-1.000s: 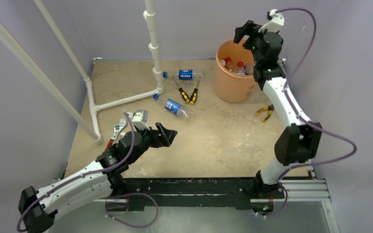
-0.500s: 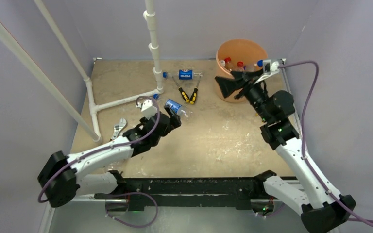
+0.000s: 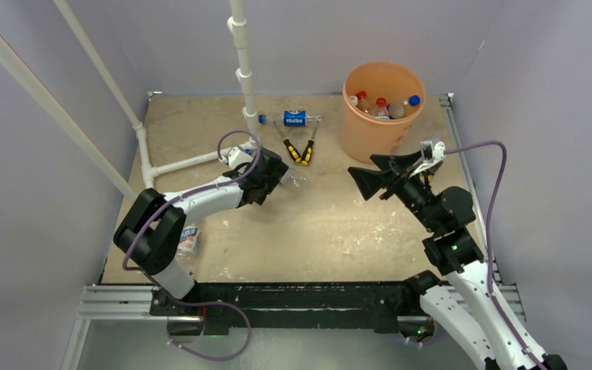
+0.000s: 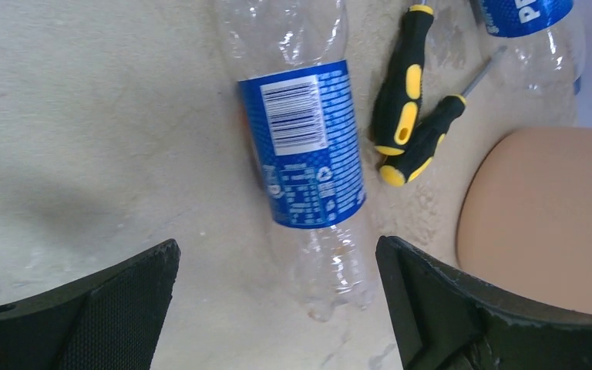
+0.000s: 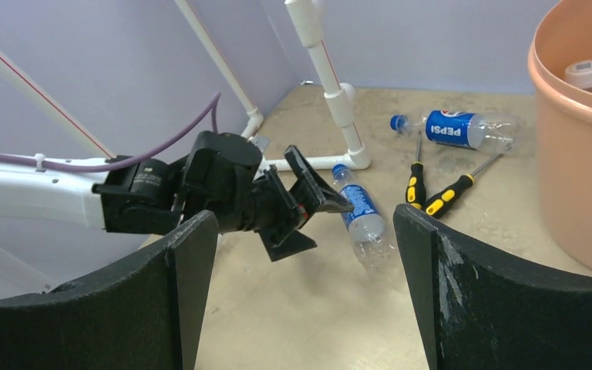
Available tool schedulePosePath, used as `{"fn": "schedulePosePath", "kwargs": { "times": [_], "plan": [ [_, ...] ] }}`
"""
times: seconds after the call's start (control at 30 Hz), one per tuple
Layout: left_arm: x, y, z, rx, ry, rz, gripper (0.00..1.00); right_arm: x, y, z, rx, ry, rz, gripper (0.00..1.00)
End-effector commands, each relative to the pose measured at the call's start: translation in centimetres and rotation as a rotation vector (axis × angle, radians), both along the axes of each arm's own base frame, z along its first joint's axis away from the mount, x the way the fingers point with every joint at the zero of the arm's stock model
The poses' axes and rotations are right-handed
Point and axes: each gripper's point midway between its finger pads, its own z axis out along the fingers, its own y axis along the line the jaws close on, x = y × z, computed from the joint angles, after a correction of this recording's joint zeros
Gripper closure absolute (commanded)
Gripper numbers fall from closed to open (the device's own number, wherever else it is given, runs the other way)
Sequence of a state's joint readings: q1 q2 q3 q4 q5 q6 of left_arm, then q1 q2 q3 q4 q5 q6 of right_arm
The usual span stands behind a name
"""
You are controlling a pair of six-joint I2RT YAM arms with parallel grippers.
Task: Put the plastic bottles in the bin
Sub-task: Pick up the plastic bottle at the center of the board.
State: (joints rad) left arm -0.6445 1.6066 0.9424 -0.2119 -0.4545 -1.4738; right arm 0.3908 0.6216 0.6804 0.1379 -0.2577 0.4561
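Observation:
The near bottle has its base [image 4: 333, 270] pointing into my left gripper's open fingers, clear of the tools. I should continue to move forward until the bottle has the fingers on either side of its blue label [image 4: 305, 146].
A clear plastic bottle with a blue label [image 4: 304, 142] lies on the table, its base pointing at my left gripper [image 4: 277, 250]. That gripper is open, and the base sits just ahead of its fingertips, nearer the right finger. From above, the left gripper [image 3: 281, 179] hides most of this bottle. A second blue-label bottle [image 3: 293, 119] lies farther back. The orange bin [image 3: 370, 139] at the back right holds several bottles. My right gripper [image 3: 364, 176] hangs open and empty in front of the bin, facing left toward the near bottle [image 5: 358, 212].
Two yellow-and-black handled tools [image 3: 299, 150] lie between the two bottles. A white pipe frame [image 3: 243, 77] stands at the back left with a foot on the table. Another small bottle [image 3: 189, 239] lies by the left arm's elbow near the front left edge.
My left arm has reached forward until its open gripper is at the near bottle's base. My right arm has moved from above the bin to high over the table in front of it.

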Motion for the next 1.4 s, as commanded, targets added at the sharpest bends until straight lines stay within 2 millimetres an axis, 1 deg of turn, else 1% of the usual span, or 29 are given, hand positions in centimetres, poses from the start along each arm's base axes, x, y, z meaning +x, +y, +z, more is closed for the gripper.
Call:
{"fn": "schedulePosePath", "kwargs": {
  "times": [0.0, 0.1, 0.23, 0.37, 0.5, 0.7, 0.87, 0.97, 1.07, 1.1, 1.17, 1.27, 1.37],
  "plan": [
    [2.9, -1.6, 1.1, -0.105, 0.002, 0.059, 0.01, -1.2, 0.1, -0.9, 0.020, 0.009, 0.029, 0.13],
    [3.6, -2.1, -0.4, -0.088, 0.079, 0.056, 0.01, -1.7, 0.0, -0.5, 0.030, -0.001, 0.038, 0.13],
    [4.4, -2.7, -1.8, -0.077, 0.118, 0.062, 0.00, -2.2, -0.1, 0.5, 0.033, -0.025, 0.047, 0.13],
    [5.0, -2.2, -3.1, -0.062, 0.147, 0.091, 0.00, -2.6, -0.1, 1.4, 0.029, -0.043, 0.055, 0.13],
    [5.3, -1.8, -4.3, -0.067, 0.172, 0.109, 0.02, -2.8, -0.2, 1.5, 0.028, -0.050, 0.051, 0.13],
    [5.5, -1.7, -5.1, -0.068, 0.179, 0.111, 0.15, -2.7, -0.5, 1.2, 0.025, -0.049, 0.035, 0.13],
    [5.4, -1.9, -5.3, -0.080, 0.170, 0.093, 0.31, -2.7, -0.6, 1.1, 0.026, -0.047, 0.027, 0.13],
    [5.1, -2.1, -5.5, -0.092, 0.166, 0.078, 0.43, -2.7, -0.7, 1.1, 0.028, -0.046, 0.023, 0.13],
    [4.8, -2.0, -5.1, -0.105, 0.145, 0.067, 0.58, -2.8, -0.8, 1.2, 0.030, -0.043, 0.018, 0.13],
    [4.6, -1.9, -4.7, -0.109, 0.135, 0.062, 0.61, -2.8, -0.8, 1.2, 0.031, -0.044, 0.018, 0.13],
    [4.1, -1.4, -4.1, -0.107, 0.119, 0.060, 0.63, -2.9, -0.8, 1.3, 0.034, -0.043, 0.020, 0.13],
    [3.3, -1.0, -2.3, -0.122, 0.082, 0.040, 0.65, -3.0, -0.8, 1.5, 0.039, -0.044, 0.026, 0.13],
    [2.0, -1.0, 0.8, -0.134, 0.030, -0.027, 0.66, -3.2, -0.7, 2.0, 0.040, -0.050, 0.035, 0.13]
  ]
}}
